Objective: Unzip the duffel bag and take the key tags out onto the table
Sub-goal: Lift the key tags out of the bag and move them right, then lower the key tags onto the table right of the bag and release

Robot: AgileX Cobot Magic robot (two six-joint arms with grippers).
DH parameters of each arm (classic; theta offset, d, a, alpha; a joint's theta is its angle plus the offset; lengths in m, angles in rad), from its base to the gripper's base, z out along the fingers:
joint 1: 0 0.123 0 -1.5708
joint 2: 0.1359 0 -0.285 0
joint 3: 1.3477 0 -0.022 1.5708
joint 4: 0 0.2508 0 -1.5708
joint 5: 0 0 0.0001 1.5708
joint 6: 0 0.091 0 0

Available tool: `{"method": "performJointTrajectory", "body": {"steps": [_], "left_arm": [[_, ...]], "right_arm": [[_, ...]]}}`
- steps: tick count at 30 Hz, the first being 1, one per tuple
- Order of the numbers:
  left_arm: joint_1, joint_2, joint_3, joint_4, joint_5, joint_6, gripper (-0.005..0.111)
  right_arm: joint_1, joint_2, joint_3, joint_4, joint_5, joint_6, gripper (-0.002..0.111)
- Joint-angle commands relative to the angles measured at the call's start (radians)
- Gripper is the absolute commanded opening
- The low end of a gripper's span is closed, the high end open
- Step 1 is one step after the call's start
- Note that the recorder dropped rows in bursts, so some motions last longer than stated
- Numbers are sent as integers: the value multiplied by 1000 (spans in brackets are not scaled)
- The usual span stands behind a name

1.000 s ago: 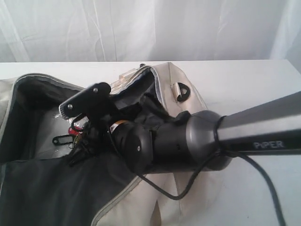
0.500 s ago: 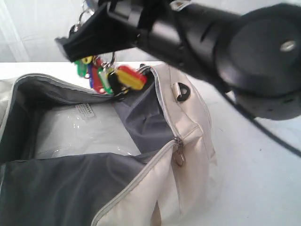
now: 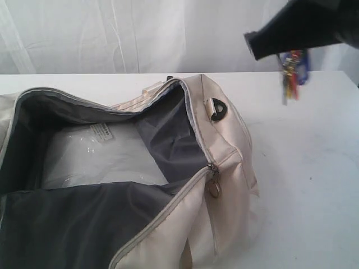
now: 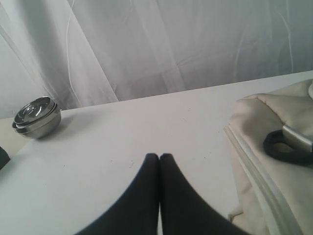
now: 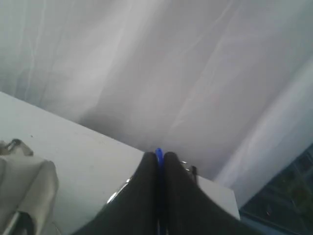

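Note:
My right gripper is holding the key tags, which hang past the duffel bag's end above clear table. It should keep going down until the tags touch the table there, then let go.
The cream duffel bag lies unzipped on the white table, its grey lining and a clear plastic sheet showing inside. My right gripper hangs high at the upper right, past the bag's end, shut on the key tags, which dangle above the table in blue, red and yellow. In the right wrist view a blue tag sticks out between the closed fingertips of the right gripper. My left gripper is shut and empty over bare table beside the bag's end.
A black D-ring sits on the bag's end, and a metal zipper pull hangs at the near corner. Stacked steel bowls stand on the table's far side. White curtain lies behind the table.
My right arm lifted the key tags out of the bag and swung them from above the opening to the upper right, over the table. The bag stayed put.

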Motion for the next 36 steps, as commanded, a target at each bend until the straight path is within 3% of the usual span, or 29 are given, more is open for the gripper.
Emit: {"method": "performJointTrajectory", "body": {"steps": [1,8,14,19,25,31,36], "left_arm": [[-8,-6,3,23,6,-8,0],[-8,-6,3,23,2,-8,0],[-8,-6,3,23,0,-8,0],[-8,-6,3,23,0,-8,0],[-8,-6,3,23,4,-8,0],[-8,-6,3,23,4,-8,0],[-8,-6,3,23,4,-8,0]], "right_arm": [[-48,-22,94,5,-49,-28,0],[-173,-18,273,5,-44,83,0],[-270,2,413,-7,160,202,0],[-331,111,467,-98,193,390,0],[-344,247,470,-174,286,466,0],[-344,393,470,-308,200,689,0],[-344,473,470,-326,138,701,0]]}}
